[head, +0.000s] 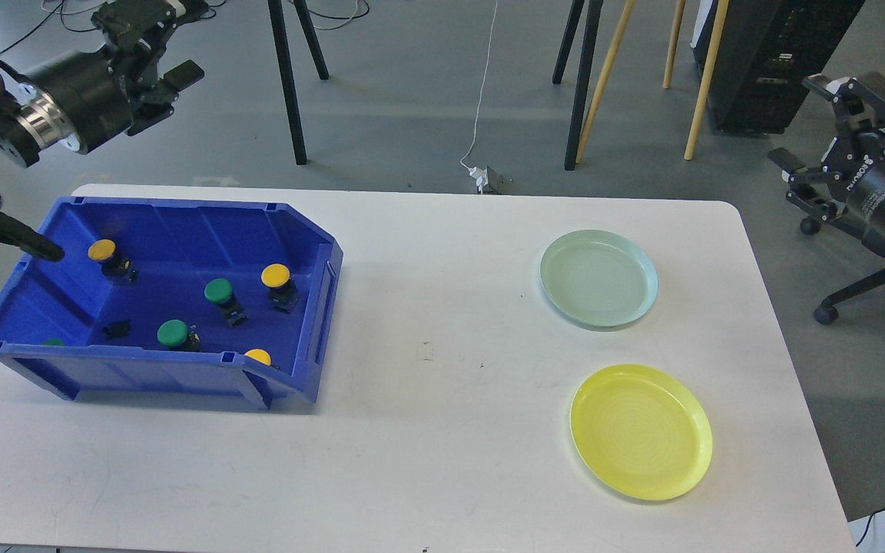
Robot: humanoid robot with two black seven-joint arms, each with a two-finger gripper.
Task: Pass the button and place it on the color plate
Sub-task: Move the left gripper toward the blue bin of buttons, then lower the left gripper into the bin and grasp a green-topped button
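The black body (233, 316) continues below the green cap (218, 291), so the body should come along and stick out past the robot's left gripper when the robot lifts the button.
A blue bin (319, 307) on the table's left holds several push buttons with black bodies. Yellow-capped ones sit at the back left (102, 250), at the right (276, 274) and by the front wall (258, 356). Green-capped ones sit in the middle (218, 290) and in front (172, 332). A pale green plate (598, 278) and a yellow plate (641, 432) lie on the table's right, both empty. My left gripper (157, 40) is open and empty, high behind the bin's back left corner. My right gripper (807, 123) is open and empty, off the table's right edge.
A small black loose part (116, 329) lies in the bin. A thin black rod of my left arm (16, 234) reaches over the bin's left rim. Tripod legs (289, 84) and wooden legs (604, 77) stand on the floor behind the white table (442, 430).
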